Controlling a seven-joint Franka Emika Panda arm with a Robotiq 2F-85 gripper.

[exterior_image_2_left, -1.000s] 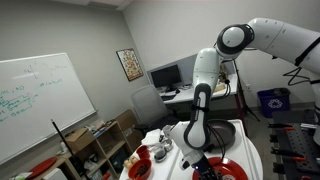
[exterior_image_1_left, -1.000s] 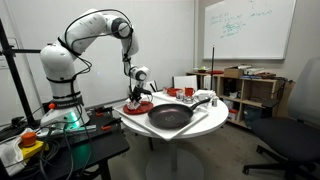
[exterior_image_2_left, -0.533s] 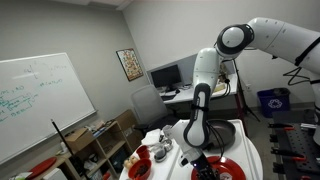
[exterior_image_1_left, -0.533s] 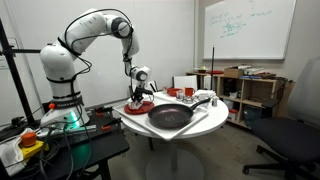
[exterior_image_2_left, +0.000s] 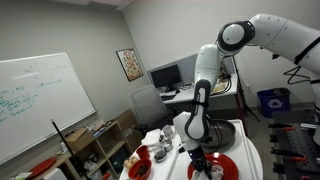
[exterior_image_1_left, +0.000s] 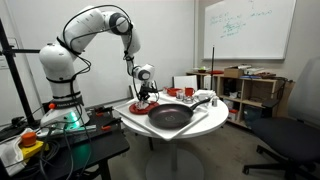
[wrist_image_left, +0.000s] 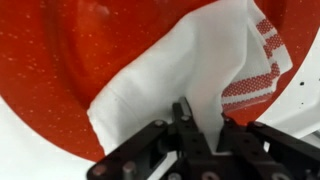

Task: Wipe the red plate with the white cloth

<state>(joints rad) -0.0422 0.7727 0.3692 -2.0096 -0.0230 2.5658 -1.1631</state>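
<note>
My gripper should keep pressing the white cloth down and sweep back across the open red surface (wrist_image_left: 85,45), because the cloth is near the plate's rim (wrist_image_left: 62,142).
The red plate (wrist_image_left: 110,45) fills most of the wrist view. It also shows on the round white table in both exterior views (exterior_image_1_left: 137,106) (exterior_image_2_left: 228,168). The white cloth (wrist_image_left: 190,70), with a red-striped edge, lies bunched on the plate. My gripper (wrist_image_left: 203,118) is shut on the cloth and presses it down on the plate. In both exterior views the gripper (exterior_image_1_left: 148,97) (exterior_image_2_left: 200,160) sits low over the plate and the cloth shows under it.
A big dark round pan (exterior_image_1_left: 171,115) sits beside the plate on the round white table (exterior_image_1_left: 200,128). Small red cup-like items (exterior_image_2_left: 141,166) and white items (exterior_image_1_left: 203,99) stand at the table's far side. Shelves (exterior_image_1_left: 250,88) and a chair (exterior_image_1_left: 295,140) stand around it.
My gripper has slid a little toward the pan, dragging the cloth and the plate with it.
</note>
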